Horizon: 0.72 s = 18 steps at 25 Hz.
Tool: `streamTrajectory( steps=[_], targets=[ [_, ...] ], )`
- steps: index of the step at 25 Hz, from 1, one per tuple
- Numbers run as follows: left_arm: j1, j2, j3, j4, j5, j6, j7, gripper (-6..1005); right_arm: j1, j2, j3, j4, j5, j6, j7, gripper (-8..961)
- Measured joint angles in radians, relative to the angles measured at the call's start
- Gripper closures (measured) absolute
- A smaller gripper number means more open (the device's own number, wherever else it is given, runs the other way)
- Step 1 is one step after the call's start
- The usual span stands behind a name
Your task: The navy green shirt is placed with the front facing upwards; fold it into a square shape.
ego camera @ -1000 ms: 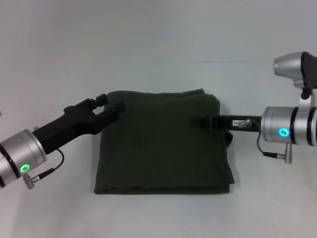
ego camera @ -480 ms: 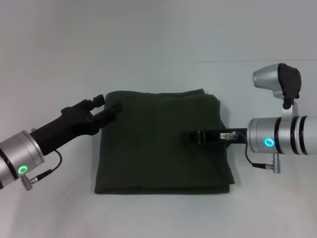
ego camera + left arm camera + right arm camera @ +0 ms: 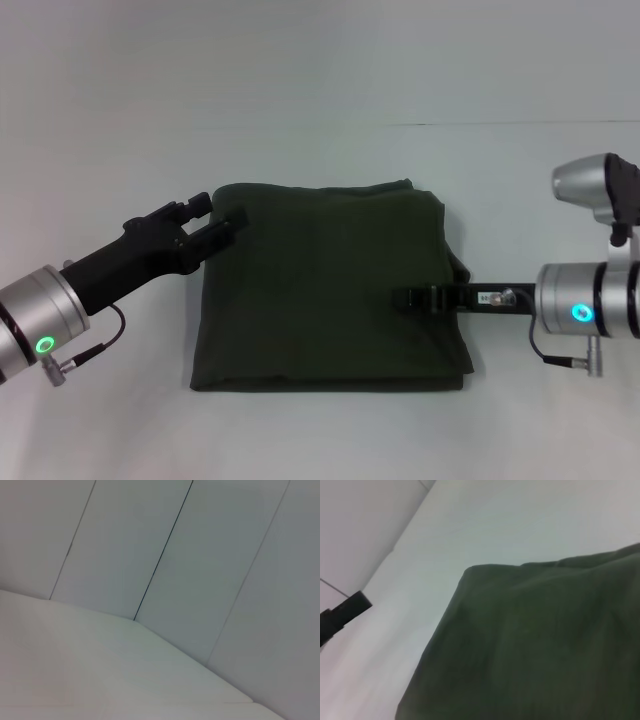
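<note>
My right gripper should carry on moving back until it opens over the white table [image 3: 520, 215], because the navy green shirt's top layer [image 3: 320, 285] is lying flat over the square bundle.
The navy green shirt [image 3: 325, 285] lies on the white table, folded into a thick, roughly square bundle with plain cloth on top. My left gripper [image 3: 222, 210] hovers open at the bundle's far left corner, with nothing between its fingers. My right gripper [image 3: 410, 298] reaches in from the right, low over the right half of the bundle. The right wrist view shows the shirt [image 3: 535, 650] close up, with a corner and two edges on the table. The left wrist view shows only table and wall.
The white table [image 3: 320, 430] spreads around the bundle on every side. A panelled wall [image 3: 165, 555] stands behind it. A dark finger of the other arm [image 3: 342, 614] pokes into the right wrist view beyond the shirt.
My right gripper slid across the shirt toward the near edge, first reaching further in, then pulling back to the right. The left gripper and the shirt stayed where they were.
</note>
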<state>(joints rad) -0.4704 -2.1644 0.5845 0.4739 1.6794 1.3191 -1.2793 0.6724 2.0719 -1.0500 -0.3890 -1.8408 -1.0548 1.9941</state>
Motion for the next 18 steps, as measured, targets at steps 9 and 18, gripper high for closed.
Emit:
streamTrajectory(
  steps=[9, 18],
  targets=[
    [-0.001, 0.000, 0.001, 0.000, 0.000, 0.002, -0.004, 325, -0.048, -0.031, 0.001, -0.022, 0.000, -0.081, 0.013, 908],
    [-0.017, 0.000, -0.003, 0.000, -0.001, -0.013, -0.009, 327, -0.145, -0.078, 0.102, -0.075, 0.008, -0.167, 0.014, 903]
  ],
)
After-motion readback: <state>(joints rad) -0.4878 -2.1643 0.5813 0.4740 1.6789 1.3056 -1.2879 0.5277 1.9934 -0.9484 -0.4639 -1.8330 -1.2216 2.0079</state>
